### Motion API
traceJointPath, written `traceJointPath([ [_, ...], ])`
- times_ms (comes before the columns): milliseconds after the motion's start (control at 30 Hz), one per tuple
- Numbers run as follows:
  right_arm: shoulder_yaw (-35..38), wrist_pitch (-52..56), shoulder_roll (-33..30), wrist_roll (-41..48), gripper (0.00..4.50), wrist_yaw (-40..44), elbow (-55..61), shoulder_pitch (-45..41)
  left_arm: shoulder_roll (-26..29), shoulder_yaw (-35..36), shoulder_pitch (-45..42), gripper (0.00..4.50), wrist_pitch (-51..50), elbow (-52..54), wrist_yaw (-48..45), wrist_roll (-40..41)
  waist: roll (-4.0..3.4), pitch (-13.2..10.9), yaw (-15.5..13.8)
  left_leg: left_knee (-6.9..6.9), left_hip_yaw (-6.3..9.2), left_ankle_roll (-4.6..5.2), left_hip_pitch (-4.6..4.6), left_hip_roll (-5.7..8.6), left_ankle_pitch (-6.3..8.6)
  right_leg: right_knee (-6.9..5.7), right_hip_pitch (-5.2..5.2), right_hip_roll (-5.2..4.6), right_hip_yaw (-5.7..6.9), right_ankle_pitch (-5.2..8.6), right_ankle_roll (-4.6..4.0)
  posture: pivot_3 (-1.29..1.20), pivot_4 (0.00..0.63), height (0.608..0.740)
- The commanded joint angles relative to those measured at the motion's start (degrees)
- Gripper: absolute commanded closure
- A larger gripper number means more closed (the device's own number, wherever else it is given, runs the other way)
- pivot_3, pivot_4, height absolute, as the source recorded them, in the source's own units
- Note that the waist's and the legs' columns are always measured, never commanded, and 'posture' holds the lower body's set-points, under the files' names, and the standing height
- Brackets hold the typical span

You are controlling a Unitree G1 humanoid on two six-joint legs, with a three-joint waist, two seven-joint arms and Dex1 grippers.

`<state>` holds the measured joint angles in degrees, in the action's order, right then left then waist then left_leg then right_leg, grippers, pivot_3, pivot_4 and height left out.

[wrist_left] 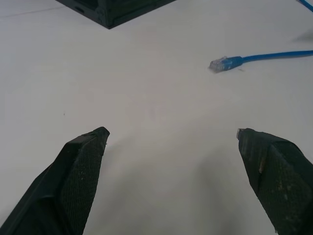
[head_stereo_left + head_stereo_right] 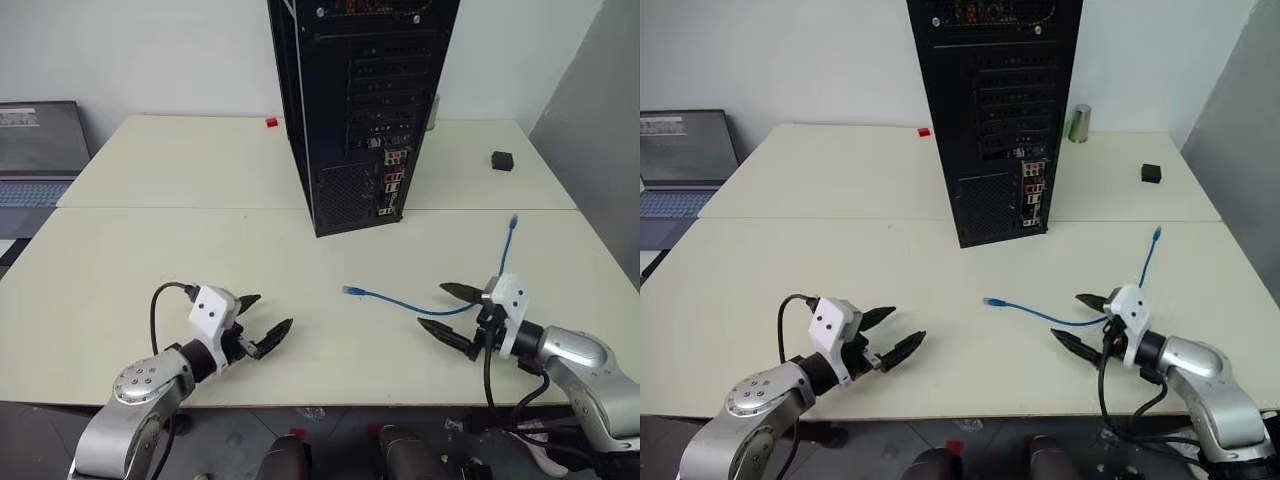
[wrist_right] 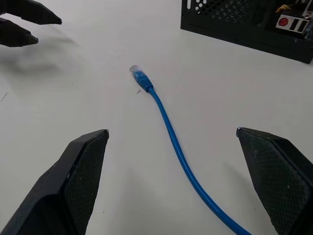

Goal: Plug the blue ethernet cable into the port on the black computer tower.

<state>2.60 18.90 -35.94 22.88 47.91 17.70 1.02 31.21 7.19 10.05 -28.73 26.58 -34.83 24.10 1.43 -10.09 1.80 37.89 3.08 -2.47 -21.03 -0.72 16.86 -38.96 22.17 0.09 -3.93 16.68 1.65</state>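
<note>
The blue ethernet cable will keep its far end (image 2: 513,222) down when I carry the plug to the tower, because the cable lies in a slack curve (image 2: 430,312).
The black computer tower (image 2: 360,110) stands upright at the table's middle back, its rear face with coloured jacks turned toward me. The port (image 2: 394,158) sits among those connectors, too small to make out clearly. The blue ethernet cable (image 2: 420,303) lies flat on the table, one plug (image 2: 351,290) pointing left, the other end (image 2: 513,220) near the right. My right gripper (image 2: 450,310) is open, its fingers on either side of the cable's middle without touching it. My left gripper (image 2: 262,320) hovers open and empty over bare table, left of the plug (image 1: 222,63).
A grey laptop (image 2: 35,150) sits at the far left. A small red block (image 2: 271,122) lies left of the tower, a small black box (image 2: 502,160) at the back right, and a metal can (image 2: 1079,123) behind the tower. A seam (image 2: 180,208) runs between two tabletops.
</note>
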Motion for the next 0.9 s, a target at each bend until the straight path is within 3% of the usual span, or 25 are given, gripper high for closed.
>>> traceJointPath([
  [33,0.3,-1.1,-0.6,-0.2,0.04,0.5,1.6,-0.8,0.4,0.8,0.6,0.00,2.0,2.3,-1.4,0.8,0.02,0.0,0.0,0.00,0.00,0.00,0.00,0.00,0.00,0.00,0.00,0.00,0.00,0.00,0.00,0.00,0.150,0.740],
  [900,-8.0,3.0,-0.6,-3.1,0.04,2.9,-3.0,-9.1,1.2,0.2,4.1,0.00,1.2,7.7,0.7,-0.8,0.10,-0.1,0.0,-0.01,0.01,0.00,0.00,-0.01,0.00,0.00,0.00,-0.02,0.02,0.00,-0.01,0.00,0.150,0.740],
])
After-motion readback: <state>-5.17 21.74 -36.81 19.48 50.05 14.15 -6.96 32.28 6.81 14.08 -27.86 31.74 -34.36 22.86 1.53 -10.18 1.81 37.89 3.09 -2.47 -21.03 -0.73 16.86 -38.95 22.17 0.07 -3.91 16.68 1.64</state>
